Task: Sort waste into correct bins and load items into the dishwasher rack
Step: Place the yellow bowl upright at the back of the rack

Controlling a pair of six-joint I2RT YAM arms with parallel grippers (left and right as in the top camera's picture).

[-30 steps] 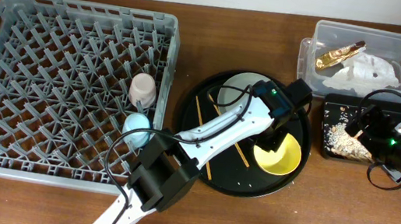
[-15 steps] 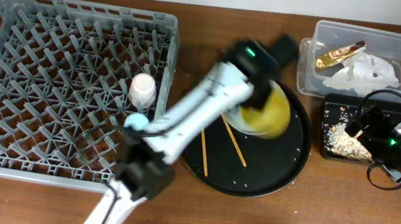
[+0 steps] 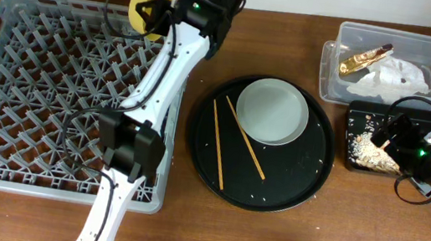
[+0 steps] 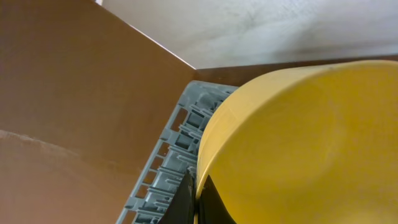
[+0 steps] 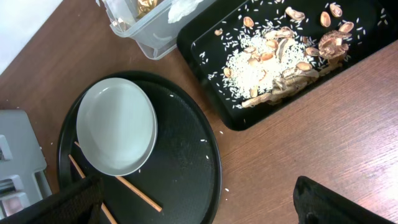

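Note:
Next, the left gripper pulls the yellow bowl back toward the rack's pegs nearest the round tray before lowering it, because the bowl sticks out past the rack's far rim.
My left gripper is shut on the rim of the yellow bowl and holds it on edge over the far side of the grey dishwasher rack. In the left wrist view the bowl fills the lower right of the frame, with the jaws pinching its rim. The grey plate and two chopsticks lie on the round black tray. My right gripper is open and empty beside the shallow black tray, which holds food scraps. The cups are hidden under my left arm.
The clear tub at the back right holds a gold wrapper and white tissue. Rice grains are scattered on the round tray near the plate. My left arm crosses the rack's right side.
My left gripper has lifted the yellow bowl off the round tray and swung it left to the rack's far edge. The plate is now uncovered. The right arm has not moved.

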